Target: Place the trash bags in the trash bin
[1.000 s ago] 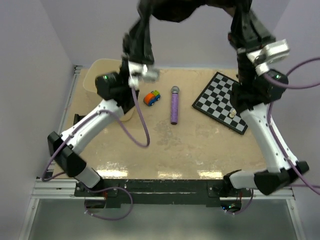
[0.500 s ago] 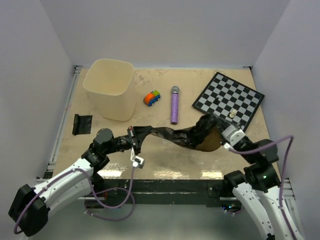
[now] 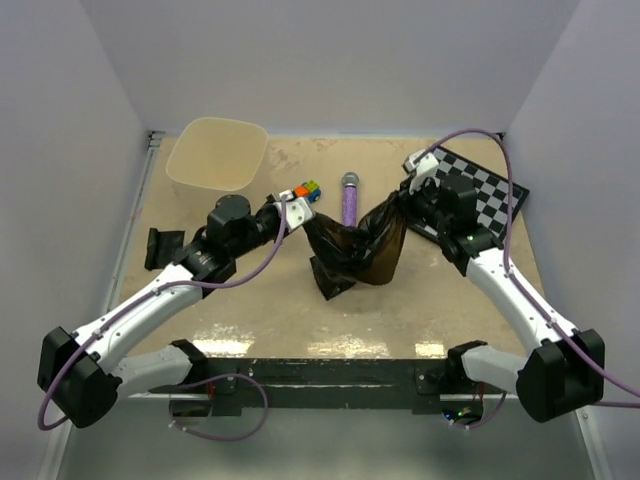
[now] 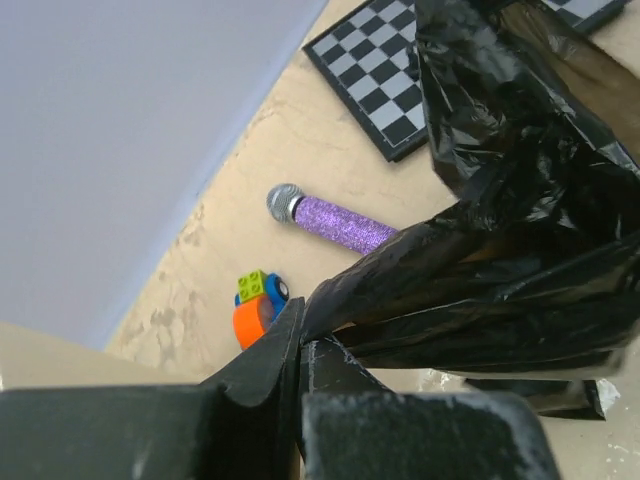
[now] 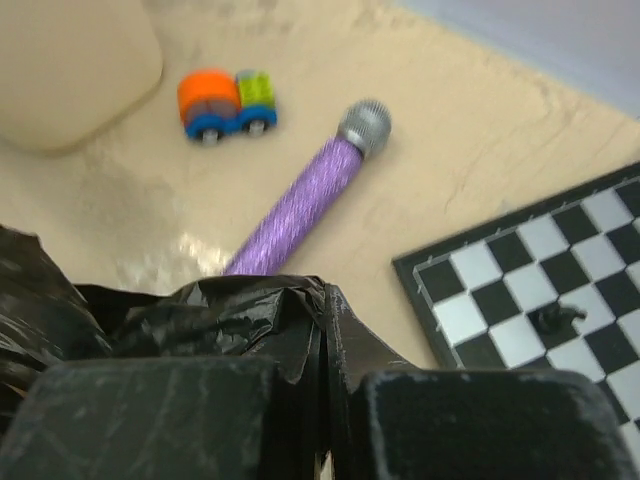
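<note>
I should use my left gripper and right gripper on the trash bag to lift its edges [image 3: 314, 226] and flick it open first, because the bag is sagging with its lower end bunched up against the tabletop.
A dark, glossy trash bag [image 3: 357, 250] hangs between my two grippers above the middle of the table, its lower end resting on the tabletop. My left gripper [image 3: 300, 214] is shut on its left edge [image 4: 520, 230], with film pinched between the fingertips [image 4: 300, 335]. My right gripper [image 3: 402, 200] is shut on the right edge [image 5: 200, 310]. The cream trash bin [image 3: 215, 152] stands at the back left, behind the left arm, and its wall [image 5: 70, 60] also shows in the right wrist view. A second, folded trash bag [image 3: 163, 247] lies flat at the left.
A purple microphone [image 3: 349, 200] and an orange-blue toy car [image 3: 307, 192] lie just behind the hanging bag. A chequered board [image 3: 485, 195] lies at the back right under the right arm, with a small dark piece [image 5: 560, 318] on it.
Both arms have moved down from high above the table. The bag still hangs between the grippers, now lower.
</note>
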Robot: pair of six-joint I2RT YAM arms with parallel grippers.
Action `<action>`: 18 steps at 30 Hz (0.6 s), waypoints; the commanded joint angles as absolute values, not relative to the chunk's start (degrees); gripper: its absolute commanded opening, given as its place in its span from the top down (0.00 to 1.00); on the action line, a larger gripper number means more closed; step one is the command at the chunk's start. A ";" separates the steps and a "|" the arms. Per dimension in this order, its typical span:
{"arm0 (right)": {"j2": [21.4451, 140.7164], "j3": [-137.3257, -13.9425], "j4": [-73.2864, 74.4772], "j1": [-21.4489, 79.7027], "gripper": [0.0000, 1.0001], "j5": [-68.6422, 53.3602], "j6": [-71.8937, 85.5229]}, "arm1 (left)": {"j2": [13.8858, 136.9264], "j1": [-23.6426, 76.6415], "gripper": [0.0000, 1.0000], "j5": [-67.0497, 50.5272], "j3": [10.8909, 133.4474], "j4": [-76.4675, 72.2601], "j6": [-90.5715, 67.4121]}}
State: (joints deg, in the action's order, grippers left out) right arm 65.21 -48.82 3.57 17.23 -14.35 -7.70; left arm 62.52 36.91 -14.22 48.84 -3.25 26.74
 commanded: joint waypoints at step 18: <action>94.50 -124.99 -56.33 22.84 1.00 -4.56 -12.89 | 102.57 34.33 1.00 -3.82 126.39 -59.20 44.32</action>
State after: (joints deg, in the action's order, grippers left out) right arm 109.27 -126.50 -23.81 13.91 -2.15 -2.24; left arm 114.69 26.00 14.57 131.83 -23.00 30.94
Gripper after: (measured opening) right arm 0.007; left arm 0.009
